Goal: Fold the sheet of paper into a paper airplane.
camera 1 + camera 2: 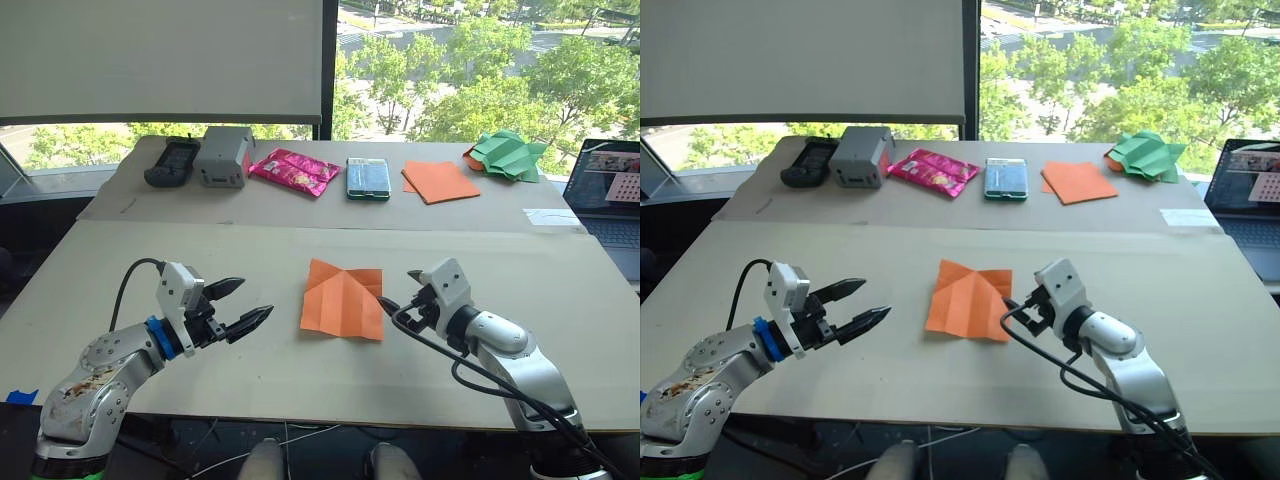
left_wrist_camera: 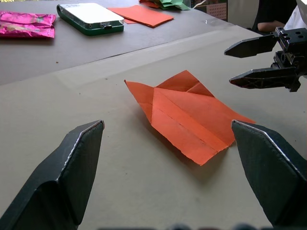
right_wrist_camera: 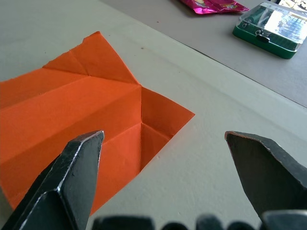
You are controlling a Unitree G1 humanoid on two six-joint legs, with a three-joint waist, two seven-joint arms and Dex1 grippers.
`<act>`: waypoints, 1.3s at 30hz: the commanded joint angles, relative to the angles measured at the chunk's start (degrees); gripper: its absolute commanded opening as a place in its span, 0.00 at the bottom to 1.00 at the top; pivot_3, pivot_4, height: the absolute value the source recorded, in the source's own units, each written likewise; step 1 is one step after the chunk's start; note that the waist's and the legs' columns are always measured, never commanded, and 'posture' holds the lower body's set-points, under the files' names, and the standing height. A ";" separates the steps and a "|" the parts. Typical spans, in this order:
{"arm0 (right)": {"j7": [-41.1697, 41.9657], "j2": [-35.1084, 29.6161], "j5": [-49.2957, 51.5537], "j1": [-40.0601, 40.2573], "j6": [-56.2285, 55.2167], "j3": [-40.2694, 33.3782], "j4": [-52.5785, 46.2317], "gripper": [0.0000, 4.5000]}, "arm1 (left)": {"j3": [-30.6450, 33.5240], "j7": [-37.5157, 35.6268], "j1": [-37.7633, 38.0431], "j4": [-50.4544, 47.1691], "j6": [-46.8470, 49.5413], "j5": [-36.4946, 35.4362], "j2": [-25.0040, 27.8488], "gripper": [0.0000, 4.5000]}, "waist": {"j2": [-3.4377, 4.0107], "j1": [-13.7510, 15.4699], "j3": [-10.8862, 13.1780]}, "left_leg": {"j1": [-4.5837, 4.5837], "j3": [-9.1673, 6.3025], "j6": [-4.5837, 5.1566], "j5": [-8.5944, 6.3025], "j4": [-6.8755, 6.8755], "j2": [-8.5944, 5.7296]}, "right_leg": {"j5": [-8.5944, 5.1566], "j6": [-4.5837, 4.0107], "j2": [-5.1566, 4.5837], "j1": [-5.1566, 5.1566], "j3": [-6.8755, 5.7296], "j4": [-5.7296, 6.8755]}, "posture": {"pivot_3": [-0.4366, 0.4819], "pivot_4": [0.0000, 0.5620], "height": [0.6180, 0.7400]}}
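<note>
A long crease [image 1: 345,304] goes down the middle of the sheet, so the sheet of paper [image 1: 326,314] will bend over double into a narrow piece when I fold it.
The sheet of paper [image 1: 343,298] is bright orange and lies flat on the near table, between my two grippers. It has a long centre crease and creased, opened-out corners at its far end. In the left wrist view the sheet of paper [image 2: 184,115] lies just ahead of my fingers. My left gripper [image 1: 252,300] hovers open to the left of the sheet, a short gap away. My right gripper [image 1: 398,290] is open at the sheet's right edge, with nothing between its fingers. The right wrist view has the sheet of paper [image 3: 72,110] in front of the left finger [image 3: 72,177]. A paper airplane is out of view.
On the far table stand a black device [image 1: 173,162], a grey box [image 1: 224,156], a pink packet [image 1: 294,170], a green case [image 1: 368,178], a smooth orange square [image 1: 440,181] and green crumpled paper [image 1: 508,153]. A laptop [image 1: 610,200] sits at the right edge.
</note>
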 commanded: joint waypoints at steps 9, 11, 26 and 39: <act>-0.90 0.29 -0.01 -0.17 -1.68 -1.20 -1.50 1.00 | -6.87 -2.64 -8.51 5.25 -3.16 4.42 -0.70 0.81 | 0.00 0.66 -0.01 | 0.02 0.00 0.00 0.00 0.04 0.00 | 0.00 0.00 0.01 0.05 0.00 0.02 | 0.48 0.27 0.69; -1.12 0.31 -0.13 0.08 -1.63 -1.10 -1.73 1.00 | -11.29 -4.33 -11.98 8.65 -6.06 8.35 -1.36 0.67 | 0.01 1.14 -0.01 | 0.00 0.01 0.01 0.01 0.05 -0.02 | 0.00 0.00 0.02 0.05 0.00 0.02 | 0.48 0.27 0.69; -3.66 -0.15 -0.38 4.09 0.45 -2.27 -6.13 1.00 | -27.38 -10.90 -28.47 37.52 -20.24 25.97 -10.63 0.01 | 0.02 1.16 -0.07 | 0.08 0.01 0.61 0.38 0.10 -0.02 | 0.14 0.22 0.09 0.14 0.06 0.18 | 0.48 0.27 0.69; -2.10 -3.56 0.39 5.59 5.99 -2.49 -6.90 1.00 | -30.94 -12.76 -26.77 42.58 -24.81 33.88 -10.29 0.01 | 0.10 1.21 -0.17 | 0.07 0.01 0.54 0.34 0.13 -0.02 | 0.14 0.22 0.09 0.21 0.07 0.11 | 0.48 0.27 0.69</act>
